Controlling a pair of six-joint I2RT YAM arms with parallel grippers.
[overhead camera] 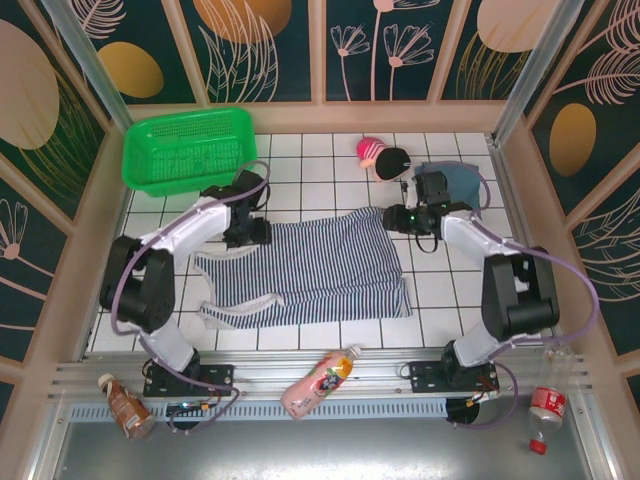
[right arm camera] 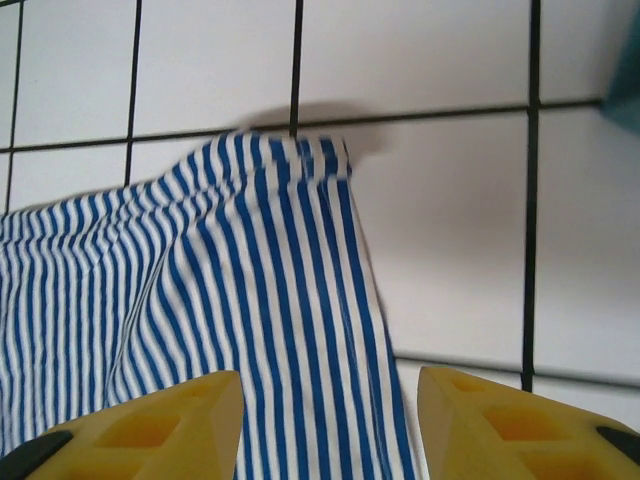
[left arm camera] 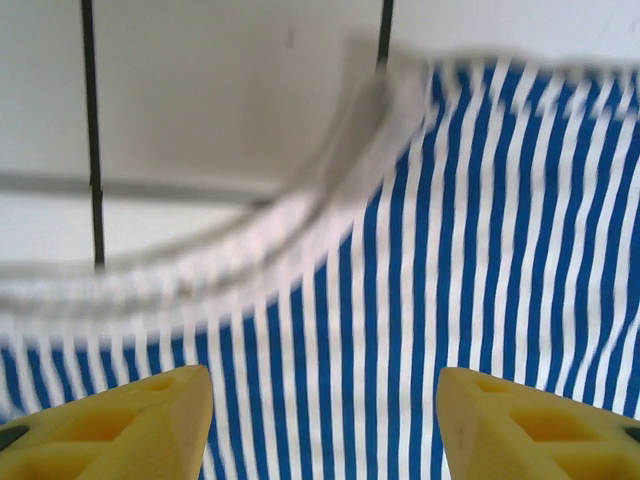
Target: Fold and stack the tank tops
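Observation:
My gripper will fold the tank top's far edge over, and the rest of the striped tank top should stay in place, because it lies flat on the tiles.
The striped tank top lies spread flat in the middle of the white tiled table. My left gripper hovers over its far left corner. In the left wrist view it is open, with stripes and the white trim band below its yellow fingertips. My right gripper is at the far right corner. In the right wrist view it is open above the striped tank top's edge, holding nothing. The blue-grey tank top lies neatly folded at the back right, behind the right arm.
A green basket stands at the back left. A pink-and-black toy lies at the back centre. Bottles lie on the front rail: a pink one, a brown one and one at the right. Walls enclose the table.

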